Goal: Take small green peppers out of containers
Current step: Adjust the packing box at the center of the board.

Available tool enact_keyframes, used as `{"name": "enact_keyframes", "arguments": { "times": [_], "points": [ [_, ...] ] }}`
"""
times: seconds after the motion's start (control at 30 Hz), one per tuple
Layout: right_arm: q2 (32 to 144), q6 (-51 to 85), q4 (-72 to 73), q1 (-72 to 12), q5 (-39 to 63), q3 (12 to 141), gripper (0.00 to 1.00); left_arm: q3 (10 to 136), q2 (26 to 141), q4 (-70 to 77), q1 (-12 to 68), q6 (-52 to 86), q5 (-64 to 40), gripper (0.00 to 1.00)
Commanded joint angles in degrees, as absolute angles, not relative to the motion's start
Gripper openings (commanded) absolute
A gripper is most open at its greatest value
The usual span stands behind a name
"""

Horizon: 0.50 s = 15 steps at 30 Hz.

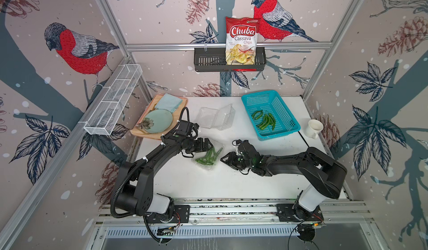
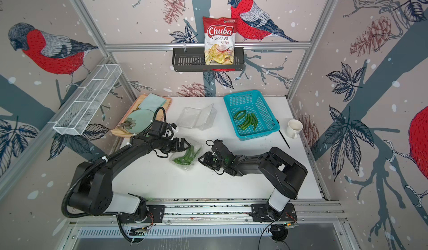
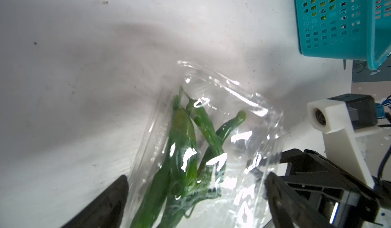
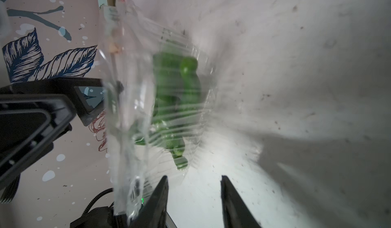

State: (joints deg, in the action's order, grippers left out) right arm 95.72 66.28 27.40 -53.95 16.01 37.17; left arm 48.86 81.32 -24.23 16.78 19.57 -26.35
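Note:
The raised lid is outside the fingers of the robot's right gripper, so next the right gripper opens wider and moves over to get the lid's edge between its fingers.
A clear container lies mid-table with several small green peppers inside, its lid partly raised. My left gripper is open, its fingers standing either side of that container's end, with peppers showing through the plastic between them. My right gripper is at the container's opposite side. Its jaws are apart over bare table, with the raised lid outside one finger. A second container lies open and empty behind. More peppers lie in the turquoise basket.
A white mug stands at the right edge, with a thin black stick near it. A plate and blue cloth rest on a peach mat at back left. A wire rack and a chips bag hang on the walls.

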Motion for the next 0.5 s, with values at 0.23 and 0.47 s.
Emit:
{"name": "enact_keyframes", "arguments": {
  "times": [0.23, 0.47],
  "points": [
    [93.45, 66.08, 22.69, -54.5, 14.53, 37.22, 0.4, 48.2, 78.45, -25.19, 16.96, 20.04, -24.91, 0.96],
    [88.58, 66.25, 19.34, -49.89, 15.0, 31.87, 0.45, 49.61, 77.43, -26.37, 16.94, 18.73, -22.43, 0.97]
  ]
}}
